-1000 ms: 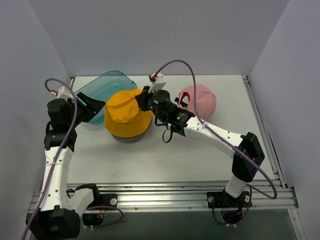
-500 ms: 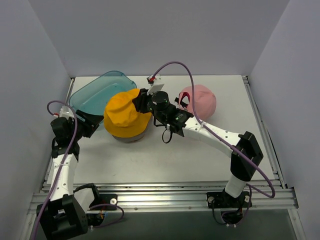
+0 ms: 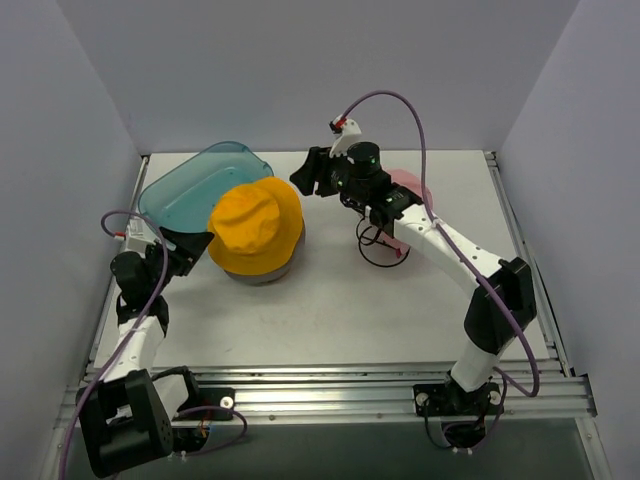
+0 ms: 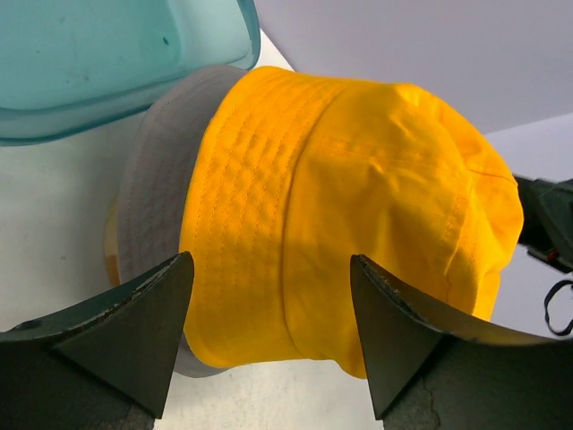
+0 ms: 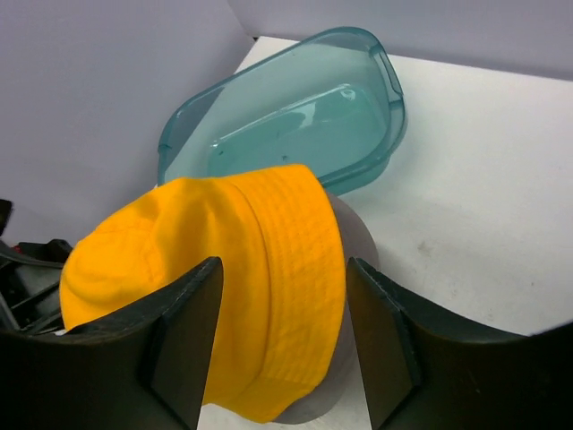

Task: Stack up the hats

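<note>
My left gripper should pinch the yellow hat's brim (image 3: 217, 251) and help my right gripper pull the hat straight, because the hat sits crooked and the grey cap's edge (image 3: 284, 268) is showing.
A yellow-orange bucket hat (image 3: 255, 232) sits on top of a grey cap (image 3: 262, 277) at the table's middle left; only the cap's lower edge shows. In the left wrist view the yellow hat (image 4: 358, 197) covers the grey cap (image 4: 161, 197). My left gripper (image 3: 192, 245) is open just left of the stack, touching nothing. My right gripper (image 3: 305, 180) hangs open above and right of the yellow hat (image 5: 224, 296), apart from it. A light pink cap (image 3: 412, 186) lies behind the right arm, mostly hidden. In the wrist views the left gripper (image 4: 270, 260) and right gripper (image 5: 284, 264) hold nothing.
A translucent teal tub (image 3: 195, 180) leans at the back left, right behind the stack, and shows as the tub (image 5: 295, 116) in the right wrist view too. A black cable loop (image 3: 381, 247) hangs under the right arm. Grey walls close in the table on three sides.
My right gripper opened, let go of the yellow hat and lifted away to the back right. My left gripper opened wider and drew back and down to the left. The hat stays on the stack.
</note>
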You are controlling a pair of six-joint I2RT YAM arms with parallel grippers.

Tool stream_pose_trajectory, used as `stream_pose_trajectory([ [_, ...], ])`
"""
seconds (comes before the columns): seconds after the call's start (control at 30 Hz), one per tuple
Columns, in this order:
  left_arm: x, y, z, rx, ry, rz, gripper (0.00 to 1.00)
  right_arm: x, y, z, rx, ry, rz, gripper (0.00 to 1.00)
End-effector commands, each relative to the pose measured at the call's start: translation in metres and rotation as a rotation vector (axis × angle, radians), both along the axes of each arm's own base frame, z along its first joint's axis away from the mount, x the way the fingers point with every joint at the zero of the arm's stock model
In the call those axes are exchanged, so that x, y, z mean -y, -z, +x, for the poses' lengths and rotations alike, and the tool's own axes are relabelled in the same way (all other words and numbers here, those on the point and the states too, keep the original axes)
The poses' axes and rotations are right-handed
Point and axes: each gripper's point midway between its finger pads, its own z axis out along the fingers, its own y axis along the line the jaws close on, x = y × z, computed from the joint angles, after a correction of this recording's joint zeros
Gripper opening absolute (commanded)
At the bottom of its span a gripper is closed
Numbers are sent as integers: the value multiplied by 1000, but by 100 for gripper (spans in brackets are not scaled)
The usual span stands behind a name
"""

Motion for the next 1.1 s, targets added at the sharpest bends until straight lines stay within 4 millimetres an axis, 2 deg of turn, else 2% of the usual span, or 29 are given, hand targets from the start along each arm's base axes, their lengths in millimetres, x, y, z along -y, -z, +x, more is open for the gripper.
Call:
stream_pose_trajectory([
  [0.0, 5, -16, 4, 132, 54, -8, 79, -21, -25, -15, 45, -183, -8, 53],
  [0.13, 8, -11, 7, 139, 86, -14, 79, -14, -18, -2, 30, -229, 43, 54],
  [0.3, 2, -8, 8, 144, 52, 28, 80, -19, 6, 15, -6, -257, 46, 54],
  [0.33, 0, -7, 9, 143, 37, 33, 80, -22, 10, 15, -16, -263, 55, 54],
  [0.37, 0, -5, 9, 140, 32, 34, 80, -25, 22, 17, -37, -272, 56, 54],
  [0.47, -1, -1, 9, 133, 34, 38, 80, -32, 33, 18, -51, -293, 79, 54],
  [0.63, -3, 5, 9, 120, 22, 59, 80, -40, 39, 22, -58, -309, 102, 53],
  [0.8, -6, 13, 11, 118, 6, 60, 79, -49, 54, 19, -78, -330, 113, 53],
  [1.07, 4, 1, 15, 186, 83, 28, 71, -51, 58, 17, -83, -324, 137, 49],
])
